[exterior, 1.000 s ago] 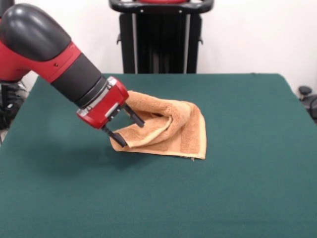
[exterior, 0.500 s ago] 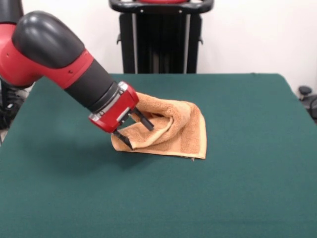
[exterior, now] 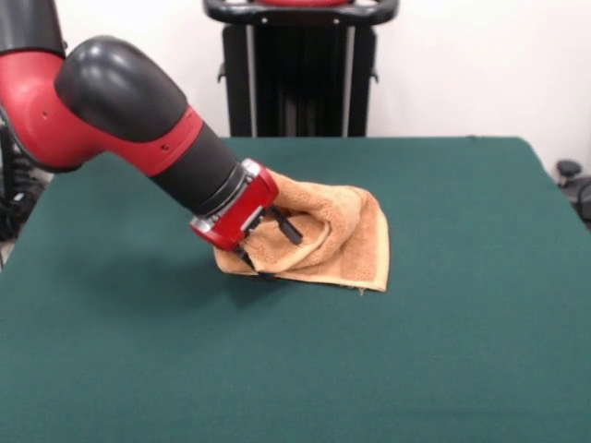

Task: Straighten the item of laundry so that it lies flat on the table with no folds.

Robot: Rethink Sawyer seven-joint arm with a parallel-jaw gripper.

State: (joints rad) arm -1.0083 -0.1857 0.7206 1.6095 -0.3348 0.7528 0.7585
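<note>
My gripper will drag the towel's flat corner (exterior: 373,275) along when I lift the towel's edge, and the fold will stay doubled, since the towel's layers (exterior: 321,224) are bunched together.
The orange-tan towel (exterior: 343,242) lies folded and bunched near the middle of the dark green table (exterior: 443,341). One layer is doubled over and its right corner lies flat, pointing toward the front. My gripper (exterior: 269,245) comes in from the left on the red and black arm and is pressed into the towel's left side. It is open. One black finger (exterior: 287,227) rests on top of the fold and the other sits low at the towel's left edge, by the table. The white tag does not show.
The black pedestal (exterior: 300,69) stands behind the table's far edge. Dark equipment shows at the right edge (exterior: 574,180) and at the left edge (exterior: 14,198), both off the table.
My arm has moved right and slightly down, pushing the gripper further into the towel. The towel's left side has bunched up and shifted a little to the right.
</note>
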